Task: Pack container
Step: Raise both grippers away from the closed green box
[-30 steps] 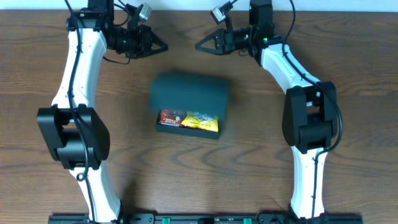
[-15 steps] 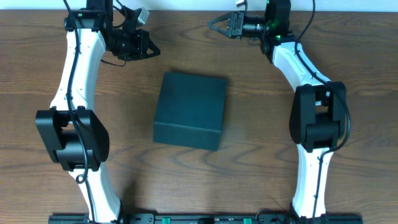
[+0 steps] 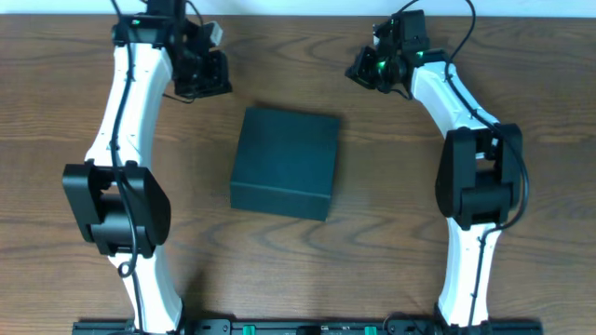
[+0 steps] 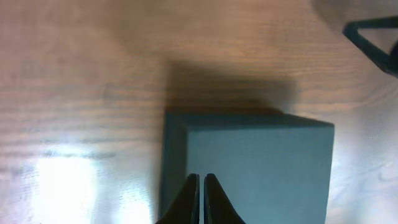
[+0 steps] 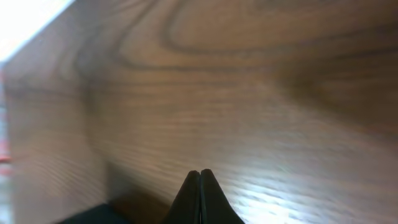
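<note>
The shut container is crooked to my arms. Next, my grippers will go back to the container's sides, and the left one will push the container square against the right one.
The container is a dark teal-black square box in the middle of the wooden table, its lid shut flat. It also shows in the left wrist view. My left gripper is shut and empty at the back left, apart from the box; in its own view its fingertips are together above the box. My right gripper is shut and empty at the back right, over bare table; in its own view the fingertips are closed, and a dark corner of the box shows at lower left.
The wooden table runs all round the box. The white arms stand at the left and right sides. A white strip runs along the table's far edge.
The box lid, half open a second ago with snack packs showing, is shut. Both grippers have stayed shut and turned; the right one moved down and right.
</note>
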You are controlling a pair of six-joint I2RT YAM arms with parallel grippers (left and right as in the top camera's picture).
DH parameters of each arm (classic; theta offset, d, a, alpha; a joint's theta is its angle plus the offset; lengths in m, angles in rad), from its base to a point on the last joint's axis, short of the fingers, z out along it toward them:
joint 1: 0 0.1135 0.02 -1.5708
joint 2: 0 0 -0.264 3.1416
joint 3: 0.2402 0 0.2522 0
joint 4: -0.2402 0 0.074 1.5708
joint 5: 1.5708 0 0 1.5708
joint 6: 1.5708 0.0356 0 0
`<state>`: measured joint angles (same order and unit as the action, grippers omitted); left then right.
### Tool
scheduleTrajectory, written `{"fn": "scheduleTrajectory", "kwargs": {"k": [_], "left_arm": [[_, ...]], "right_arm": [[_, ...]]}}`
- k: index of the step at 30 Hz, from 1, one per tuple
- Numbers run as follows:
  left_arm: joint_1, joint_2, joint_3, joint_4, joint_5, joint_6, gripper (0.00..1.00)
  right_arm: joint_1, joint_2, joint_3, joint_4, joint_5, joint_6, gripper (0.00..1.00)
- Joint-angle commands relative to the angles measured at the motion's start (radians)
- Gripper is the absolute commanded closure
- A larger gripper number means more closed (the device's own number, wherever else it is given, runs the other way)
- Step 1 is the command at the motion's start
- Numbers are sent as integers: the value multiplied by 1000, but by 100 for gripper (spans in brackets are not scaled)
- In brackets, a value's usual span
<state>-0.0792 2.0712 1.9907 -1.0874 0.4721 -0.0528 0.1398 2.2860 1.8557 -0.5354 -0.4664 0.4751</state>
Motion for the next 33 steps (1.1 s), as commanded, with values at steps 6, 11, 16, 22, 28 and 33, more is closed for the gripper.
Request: {"fn": "scheduleTrajectory", "kwargs": {"k": [6,11,16,22,28,33], "left_arm": [[-71,-161,8,105,-62,-22,94],[-110,-184,8,92,-72,35,94],[-134,-182,8,37,-72,109,94],[-124,-182,8,-35,-52,201,94],[-124,-182,-6,-50,-43,260,94],[-123,-182,-120,-7,-34,293,94]], "right_arm": [[-4,-349,11,-134,101,-352,98],[-4,-475,11,-284,105,-439,98],[-2,-589,7,-348,154,-476,98],[-1,-694,-47,-415,215,-491,98],[18,-695,-282,-428,149,-492,98],[19,-694,-509,-330,-16,-491,98]]}}
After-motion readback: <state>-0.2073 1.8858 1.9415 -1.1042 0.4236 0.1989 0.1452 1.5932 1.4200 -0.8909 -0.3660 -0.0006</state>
